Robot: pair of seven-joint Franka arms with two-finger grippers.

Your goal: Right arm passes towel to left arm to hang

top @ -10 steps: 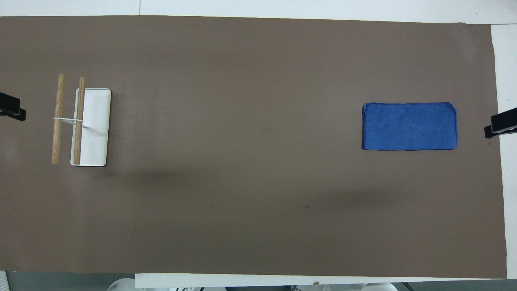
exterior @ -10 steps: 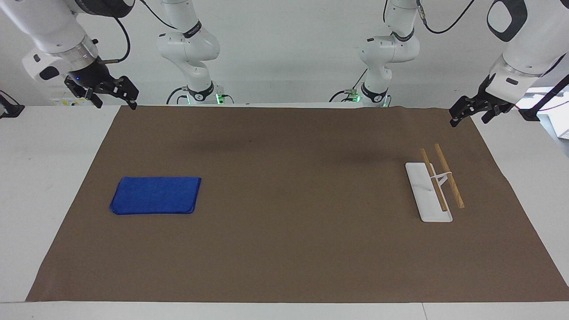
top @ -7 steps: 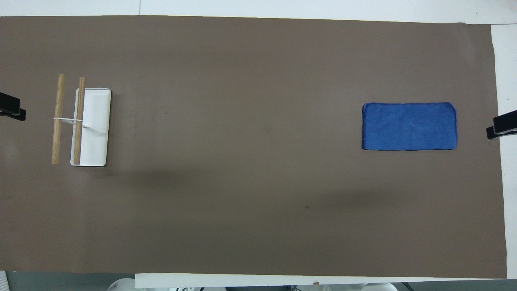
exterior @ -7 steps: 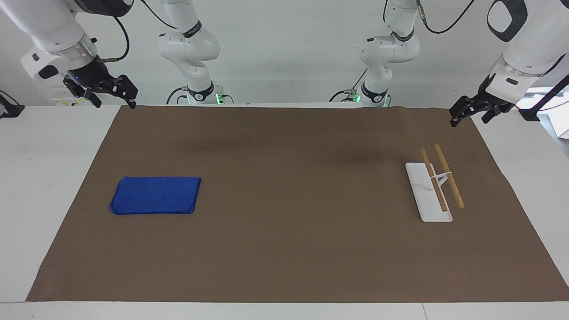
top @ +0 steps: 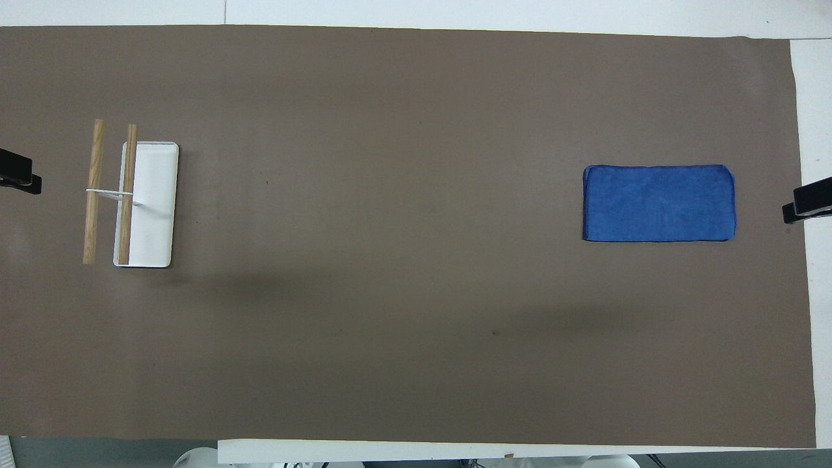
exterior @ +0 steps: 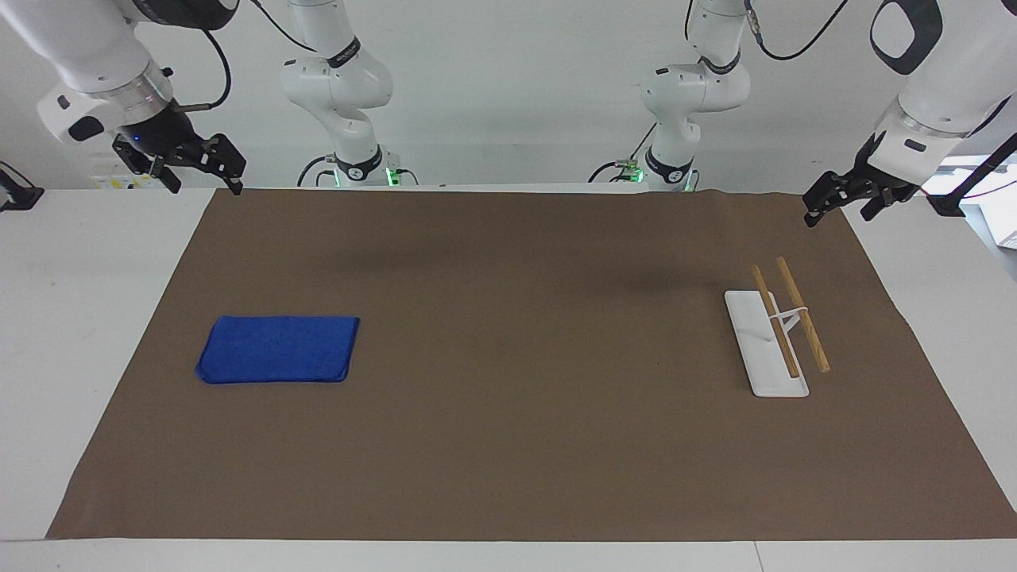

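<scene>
I should keep moving my open right gripper down to the towel's middle (top: pixel 655 205) and close it there, because the way to the flat blue towel (top: pixel 660 203) is clear.
The blue towel (exterior: pixel 276 349) lies flat and folded on the brown mat toward the right arm's end of the table; it also shows in the overhead view (top: pixel 659 203). My right gripper (exterior: pixel 205 183), with its blue light, hangs open and empty in the air over the mat's edge, apart from the towel; only its tip (top: pixel 806 201) shows from overhead. My left gripper (exterior: pixel 838 213) waits open and empty in the air over the mat's corner near the rack; its tip (top: pixel 19 177) shows from overhead.
A rack with a white base (exterior: pixel 755 342) and two raised wooden bars (exterior: pixel 804 316) stands toward the left arm's end; it shows from overhead (top: pixel 153 214). The brown mat (exterior: pixel 508 445) covers most of the white table.
My right gripper has shifted very slightly at the mat's edge. The towel, the rack and the left arm have not moved.
</scene>
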